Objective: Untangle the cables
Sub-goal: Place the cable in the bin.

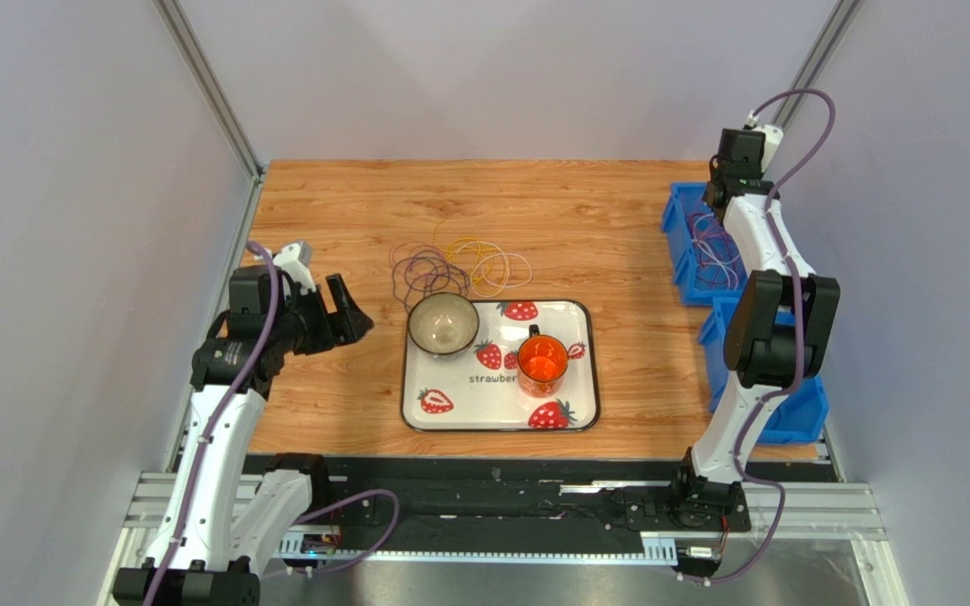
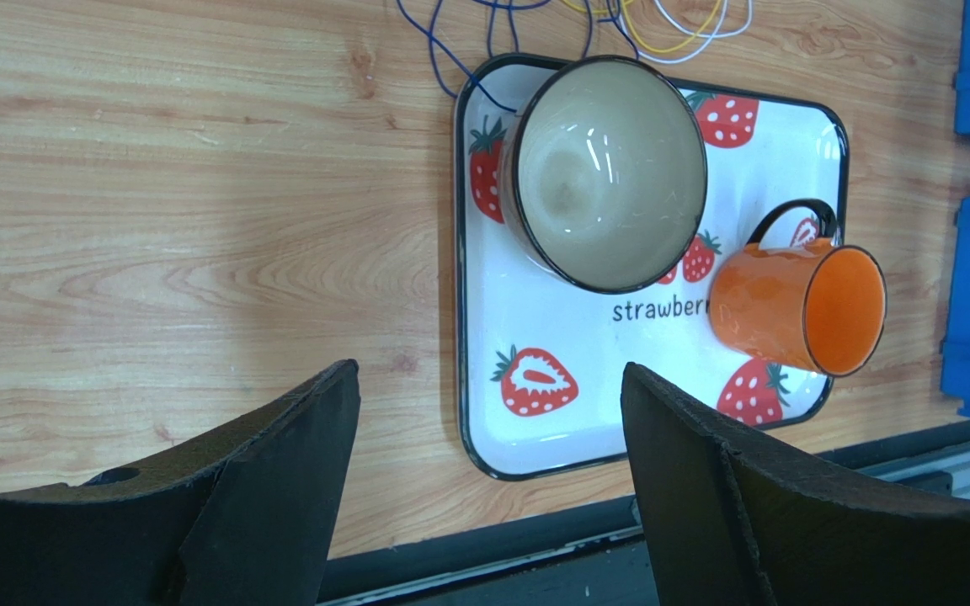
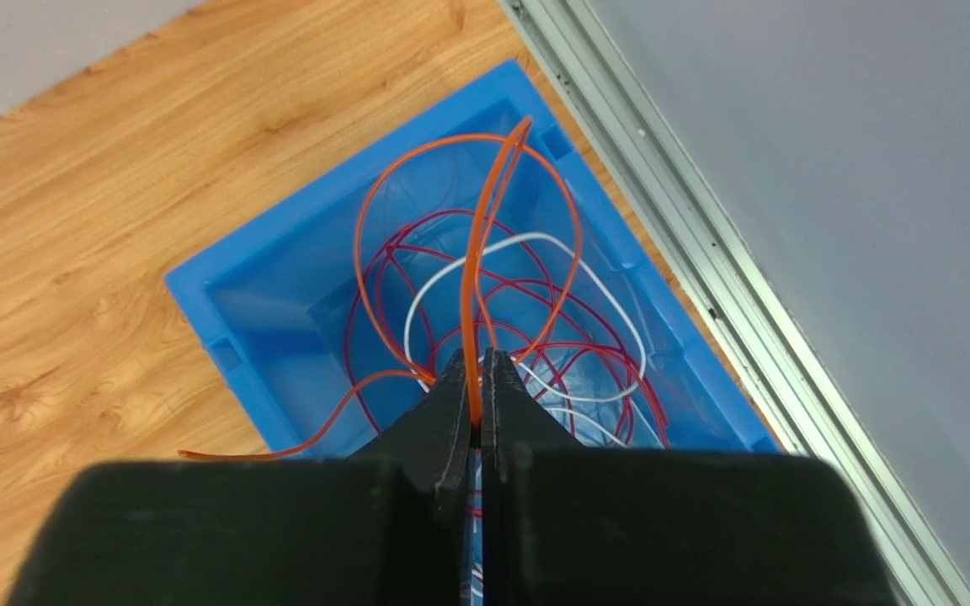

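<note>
My right gripper keeps going down, with the orange cable's loops (image 3: 360, 240) over the red and white loops (image 1: 714, 253), until the cable's loose end goes into the blue bin, and then lets go.
A tangle of thin cables (image 1: 452, 268), purple and yellow loops, lies on the wooden table just behind the tray; its near edge shows at the top of the left wrist view (image 2: 579, 19). My left gripper (image 1: 338, 309) is open and empty, left of the tray and above the table (image 2: 490, 373). My right gripper (image 3: 480, 366) is shut on an orange cable (image 3: 476, 272) and holds it over a blue bin (image 3: 262, 316) with red and white loops inside. In the top view that bin (image 1: 680, 215) is at the far right, under the right gripper (image 1: 715, 192).
A white strawberry tray (image 1: 478, 404) carries a bowl (image 1: 442, 323) and an orange mug (image 1: 542, 360); all three also show in the left wrist view: tray (image 2: 579, 366), bowl (image 2: 604, 171), mug (image 2: 794, 303). A second blue bin (image 1: 794, 404) stands nearer on the right. Metal frame posts border the table.
</note>
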Available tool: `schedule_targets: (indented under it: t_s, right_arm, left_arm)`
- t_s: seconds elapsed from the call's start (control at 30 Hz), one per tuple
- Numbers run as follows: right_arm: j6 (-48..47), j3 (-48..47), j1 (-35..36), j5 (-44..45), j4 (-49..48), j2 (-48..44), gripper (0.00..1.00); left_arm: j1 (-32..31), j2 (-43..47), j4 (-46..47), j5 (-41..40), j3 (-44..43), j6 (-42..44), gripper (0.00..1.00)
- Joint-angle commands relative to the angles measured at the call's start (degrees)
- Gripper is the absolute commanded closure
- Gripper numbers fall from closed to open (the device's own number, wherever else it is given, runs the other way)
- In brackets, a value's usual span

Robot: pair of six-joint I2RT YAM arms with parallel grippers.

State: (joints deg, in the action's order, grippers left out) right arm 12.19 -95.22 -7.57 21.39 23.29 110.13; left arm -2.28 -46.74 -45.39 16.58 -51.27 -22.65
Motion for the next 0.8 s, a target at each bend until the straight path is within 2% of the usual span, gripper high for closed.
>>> schedule_targets:
  t_s: [0.0, 0.27, 0.77]
  right_arm:
    - [0.2, -2.9, -0.2, -0.8, -1.0, 2.7, 1.00]
    - [0.1, -6.2, -0.2, -1.7, 1.1, 8.3, 1.00]
    - [1.3, -8.3, -1.2, -2.1, 6.5, 13.5, 1.00]
  left_arm:
    - [-0.3, -0.2, 0.7, 0.4, -0.1, 0.4, 0.16]
    - [-0.3, -0.3, 0.7, 0.3, -0.1, 0.4, 0.16]
    - [-0.3, -0.5, 0.8, 0.4, -0.2, 0.4, 0.16]
